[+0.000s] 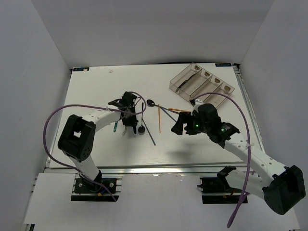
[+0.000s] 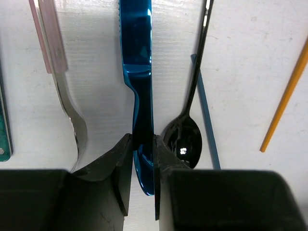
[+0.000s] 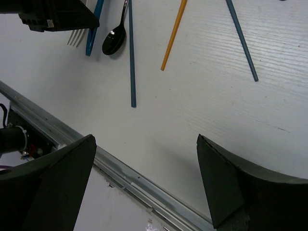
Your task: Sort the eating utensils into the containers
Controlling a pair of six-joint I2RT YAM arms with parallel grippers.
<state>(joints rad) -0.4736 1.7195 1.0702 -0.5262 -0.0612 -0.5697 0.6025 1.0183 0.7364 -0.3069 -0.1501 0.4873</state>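
Note:
My left gripper is holding the blue knife [image 2: 143, 171] near its end, leaving the rest free, so I should keep my right gripper approaching until its open fingers straddle the knife [image 2: 144, 108].
My left gripper [image 2: 143, 144] is shut on a shiny blue knife [image 2: 140, 72], both jaws pressed against its lower end. A black spoon [image 2: 183, 137] lies just right of it, then a blue-grey chopstick [image 2: 206, 110] and an orange chopstick [image 2: 286, 96]. A pink-handled fork [image 2: 65, 91] lies to the left. My right gripper [image 3: 145, 139] is wide open and empty above bare table near the front edge. In the top view the left gripper [image 1: 129, 114] is at table centre-left and the right gripper [image 1: 180, 124] at centre-right. The four joined clear containers [image 1: 202, 83] stand at the back right.
A second black spoon [image 1: 150, 102] and more chopsticks [image 1: 168, 111] lie between the grippers. A teal handle [image 2: 4, 130] shows at the left edge. A dark utensil lies in the leftmost bin [image 1: 188, 78]. The metal front rail [image 3: 96, 156] runs under the right gripper.

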